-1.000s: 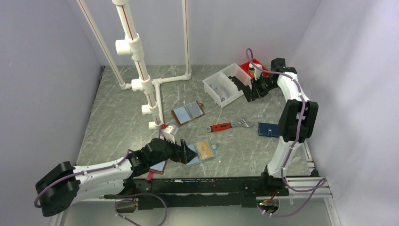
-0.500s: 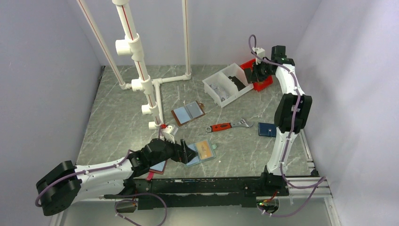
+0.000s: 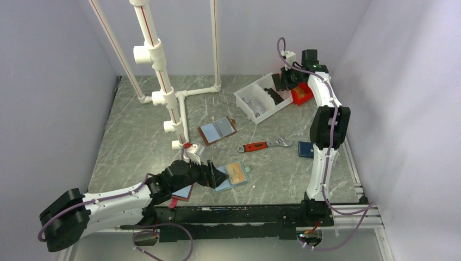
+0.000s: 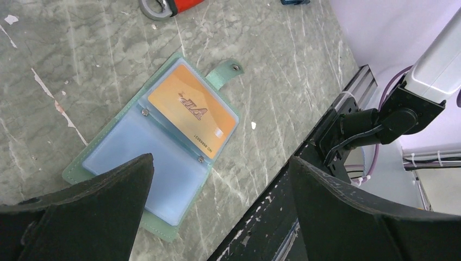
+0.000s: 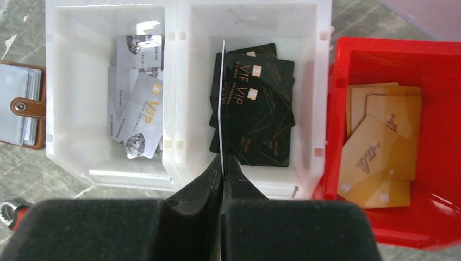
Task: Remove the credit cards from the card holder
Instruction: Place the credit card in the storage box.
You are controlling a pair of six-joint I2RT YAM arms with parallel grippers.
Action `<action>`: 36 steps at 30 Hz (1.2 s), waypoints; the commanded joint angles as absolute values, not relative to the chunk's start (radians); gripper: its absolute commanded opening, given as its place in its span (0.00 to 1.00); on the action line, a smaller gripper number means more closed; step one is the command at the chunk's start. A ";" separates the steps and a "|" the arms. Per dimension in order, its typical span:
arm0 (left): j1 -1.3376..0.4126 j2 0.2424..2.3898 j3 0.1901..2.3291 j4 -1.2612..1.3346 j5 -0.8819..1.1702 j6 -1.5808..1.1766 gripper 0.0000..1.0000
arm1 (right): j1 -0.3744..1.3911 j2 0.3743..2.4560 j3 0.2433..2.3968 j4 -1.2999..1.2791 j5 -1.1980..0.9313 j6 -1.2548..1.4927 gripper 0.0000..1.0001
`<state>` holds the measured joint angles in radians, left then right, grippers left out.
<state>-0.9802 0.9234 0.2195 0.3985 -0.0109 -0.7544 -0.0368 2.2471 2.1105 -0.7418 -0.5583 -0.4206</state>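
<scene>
The thin black card (image 3: 278, 82) is hanging above the black cards in the white bin (image 3: 273, 96). My right gripper should keep lowering it until it is close to them, and then let go.
The card holder (image 3: 235, 175) lies open near the table's front edge, with mint-green edges and blue-grey panels. In the left wrist view its far panel (image 4: 163, 141) holds a tan credit card (image 4: 193, 111) marked VIP. My left gripper (image 4: 220, 160) is open just above the holder's near panel; it also shows in the top view (image 3: 216, 176). My right gripper (image 5: 223, 160) is shut on a thin card (image 5: 222, 103) seen edge-on, held over the white bin (image 5: 171, 54) at the back right (image 3: 284, 81).
The white bin (image 3: 245, 109) holds silver cards (image 5: 136, 114) and black cards (image 5: 261, 109). A red bin (image 5: 337, 109) beside it holds tan cards (image 5: 380, 147). A brown-edged folder (image 3: 217, 129), a red-handled wrench (image 3: 265, 145), a blue item (image 3: 307, 149), a maroon-edged folder (image 3: 182, 193) and a pipe frame (image 3: 163, 81) are on the table.
My right gripper has risen and swung back from the white bin's front right corner to over its back part, still holding the card. The left arm and the card holder have not moved.
</scene>
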 commanded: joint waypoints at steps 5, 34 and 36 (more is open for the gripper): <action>-0.979 0.903 0.229 0.435 0.003 -0.784 0.99 | -0.029 2.292 2.162 -0.708 -0.586 -0.395 0.00; -0.979 0.996 0.247 0.491 0.059 -0.858 0.99 | 0.044 2.266 2.084 -0.739 -0.382 -0.485 0.28; -0.979 1.011 0.251 0.491 0.063 -0.865 0.99 | 0.043 2.234 2.055 -0.747 -0.384 -0.495 0.29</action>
<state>-0.9802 0.9878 0.2104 0.4515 0.0364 -0.8555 0.0528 2.3352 2.0956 -0.7540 -0.4362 -0.4900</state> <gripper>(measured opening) 0.994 0.284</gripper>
